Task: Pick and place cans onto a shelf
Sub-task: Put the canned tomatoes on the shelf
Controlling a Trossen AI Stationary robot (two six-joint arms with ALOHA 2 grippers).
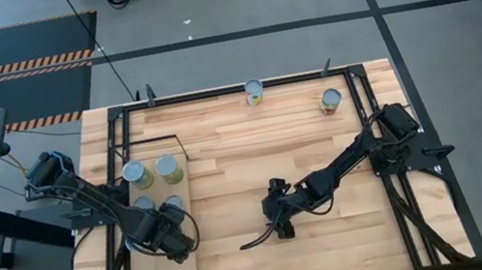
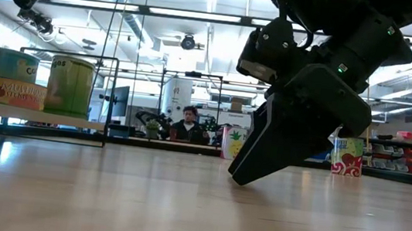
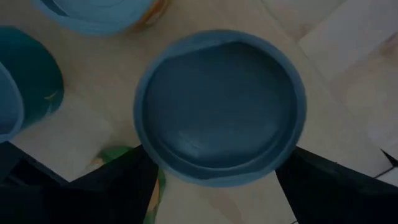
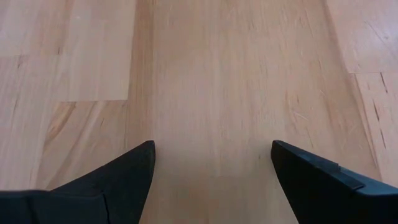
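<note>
My left gripper should open, rise clear, then close its fingers and push the can [image 3: 221, 109] gently farther in, because the can is standing close to the shelf's edge [image 3: 314, 68].
The shelf [image 1: 193, 261] is the pale board at the table's left, and several cans [image 1: 168, 168] stand upright on it. My left gripper [image 1: 176, 236] points straight down over the shelf's near part. One more can [image 3: 221, 109], with a grey-blue top, stands on the shelf between its fingers. The fingers are apart, one on each side of the can's wall. Two more cans [image 1: 255, 92] [image 1: 330, 99] stand by the table's far edge. My right gripper [image 1: 280, 219] hangs open just above the bare tabletop at mid-table, with nothing between its fingers [image 4: 124, 180]. My left gripper comes at the can from above, one finger [image 3: 127, 183] on each side of the can's wall just under the rim [image 3: 155, 162]. The rim hides the fingertips, so I cannot tell whether they touch the wall. The can stands upright on the shelf.
A thin black frame [image 1: 114, 137] edges the shelf and runs along the table's sides. In the low view the shelf [image 2: 27, 115] sits raised above the tabletop. Bare wood lies between my right gripper and the far cans. A person sits in the room behind.
</note>
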